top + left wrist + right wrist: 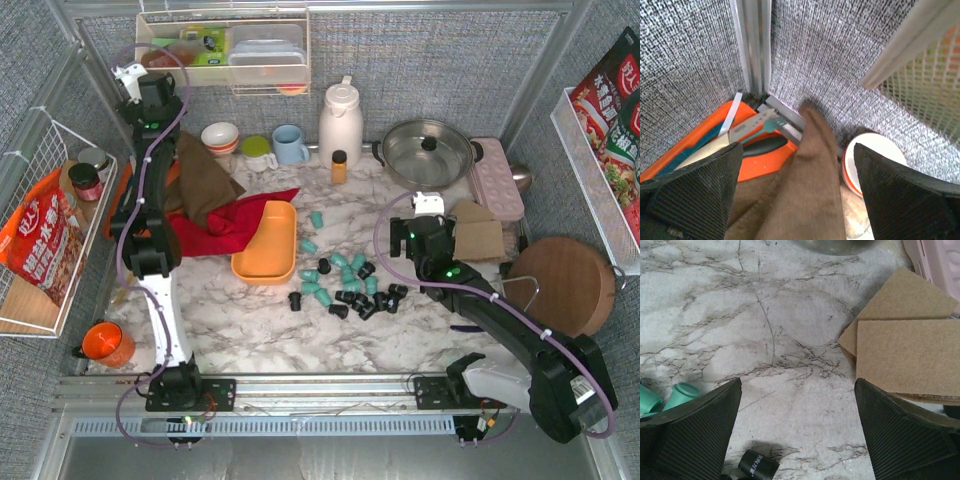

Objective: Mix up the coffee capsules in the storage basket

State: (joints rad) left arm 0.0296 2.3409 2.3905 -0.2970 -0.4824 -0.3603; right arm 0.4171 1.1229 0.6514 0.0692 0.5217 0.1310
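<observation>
The red cloth's loose end (278, 197) lies over the storage basket's rim. My left gripper should keep moving toward that loose end and close there.
The orange-yellow storage basket (266, 243) lies empty on the marble table, left of centre. The coffee capsules (345, 283), teal and black, lie scattered on the table to its right. My right gripper (424, 216) is open and empty, just right of the capsule pile; its wrist view shows a black capsule (758, 466) and teal capsules (680, 394) at the lower left between and beside the fingers (695, 430). My left gripper (150, 92) is open and empty, raised at the far left back corner above a brown cloth (805, 185).
A brown cloth (205, 180) and red cloth (235, 222) lie left of the basket. Bowls (220, 138), cups, a white jug (340, 122), a lidded pot (428, 152) and a pink tray stand at the back. Brown cardboard pieces (905, 352) lie right of my right gripper. An orange mug (107, 343) sits front left.
</observation>
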